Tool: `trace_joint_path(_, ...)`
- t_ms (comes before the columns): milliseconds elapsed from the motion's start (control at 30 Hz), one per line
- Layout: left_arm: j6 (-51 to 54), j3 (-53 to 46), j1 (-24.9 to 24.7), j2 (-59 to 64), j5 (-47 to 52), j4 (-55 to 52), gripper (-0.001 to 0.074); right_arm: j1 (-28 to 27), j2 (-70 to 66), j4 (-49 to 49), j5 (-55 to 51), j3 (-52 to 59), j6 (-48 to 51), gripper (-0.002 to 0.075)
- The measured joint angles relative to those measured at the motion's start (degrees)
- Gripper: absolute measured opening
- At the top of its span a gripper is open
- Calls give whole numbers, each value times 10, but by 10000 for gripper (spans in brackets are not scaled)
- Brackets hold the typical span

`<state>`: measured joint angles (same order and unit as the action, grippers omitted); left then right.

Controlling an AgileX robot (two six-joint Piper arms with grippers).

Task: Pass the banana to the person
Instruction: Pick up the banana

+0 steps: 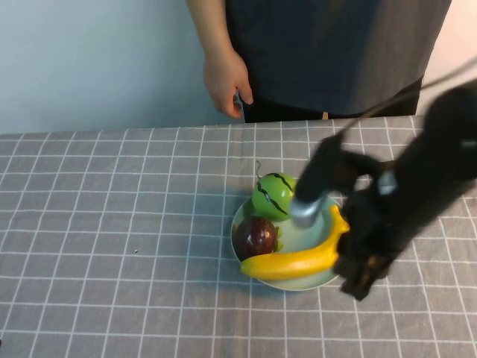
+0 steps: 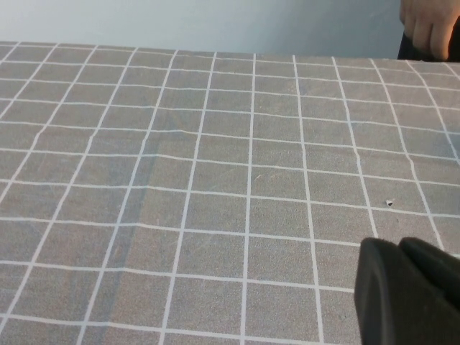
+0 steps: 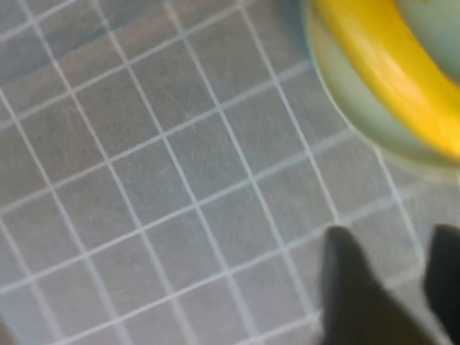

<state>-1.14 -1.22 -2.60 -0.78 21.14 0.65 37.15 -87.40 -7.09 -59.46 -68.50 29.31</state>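
The banana's middle lies clear of both round fruits, so my open right gripper keeps moving toward that middle until its fingers straddle it, then close.
The yellow banana lies along the near edge of a pale green plate. My right gripper hangs just past the banana's right end, high above the cloth. In the right wrist view the right gripper is open and empty, with the banana and the plate rim ahead of it. The person stands at the far side of the table, one hand hanging down. My left gripper is shut and empty over bare cloth, out of the high view.
A green striped round fruit and a dark red round fruit share the plate with the banana. A grey checked cloth covers the table. The person's hand shows at the far table edge in the left wrist view.
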Motion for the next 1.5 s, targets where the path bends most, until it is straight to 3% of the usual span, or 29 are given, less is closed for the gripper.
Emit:
trace_joint_path(167,0,0,0,0,0,0,-4,12,-73,4,25,-29,115,424)
trace_joint_path(300,0,0,0,0,0,0,-4,13,-122,20,67,-33,203,499)
trace_joint_path(567,0,0,0,0,0,0,-4,13,-182,24,133,-41,277,515)
trace_joint_path(900,0,0,0,0,0,0,-4,0,-264,24,135,-115,283,516)
trace_joint_path(1500,0,0,0,0,0,0,-4,-6,-297,28,132,-120,283,515)
